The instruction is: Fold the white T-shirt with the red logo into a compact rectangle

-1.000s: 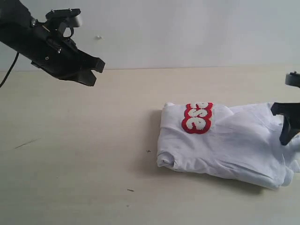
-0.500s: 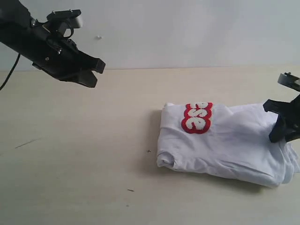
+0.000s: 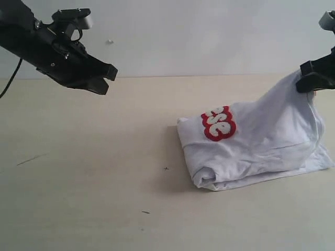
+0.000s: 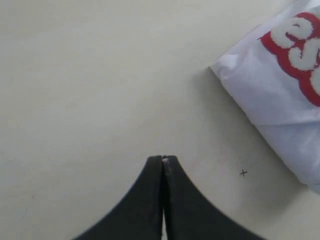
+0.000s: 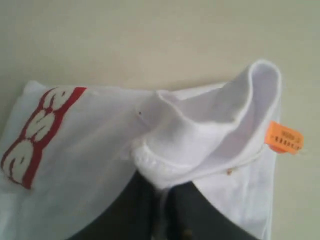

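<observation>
The T-shirt is far from the middle of the table, so the robot's right gripper should put the T-shirt's raised end (image 3: 305,109) down, press on the T-shirt's body (image 3: 268,137) and slide it inward.
The white T-shirt (image 3: 261,141) lies partly folded on the right half of the tan table, and its right end is drawn up into a peak. The red logo (image 3: 219,123) shows tilted on the left part of the shirt. My right gripper (image 3: 308,83) is shut on the raised end, high at the right edge. In the right wrist view the gripper (image 5: 162,187) pinches a bunched fold of the T-shirt (image 5: 100,150) near the collar, with the orange neck tag (image 5: 283,137) beside it and the logo (image 5: 37,130) further off. My left gripper (image 3: 107,78) hovers shut and empty at the upper left, its tips (image 4: 163,159) closed over bare table.
A white wall stands behind the table's far edge. Small dark marks dot the tabletop: a cross (image 3: 166,168), a speck (image 3: 145,212) and a scratch (image 3: 29,159). A black cable (image 3: 10,78) hangs at the far left.
My right gripper has closed on the shirt's right end and risen with it, pulling the cloth into a peak and tilting the logo. The left arm has not moved.
</observation>
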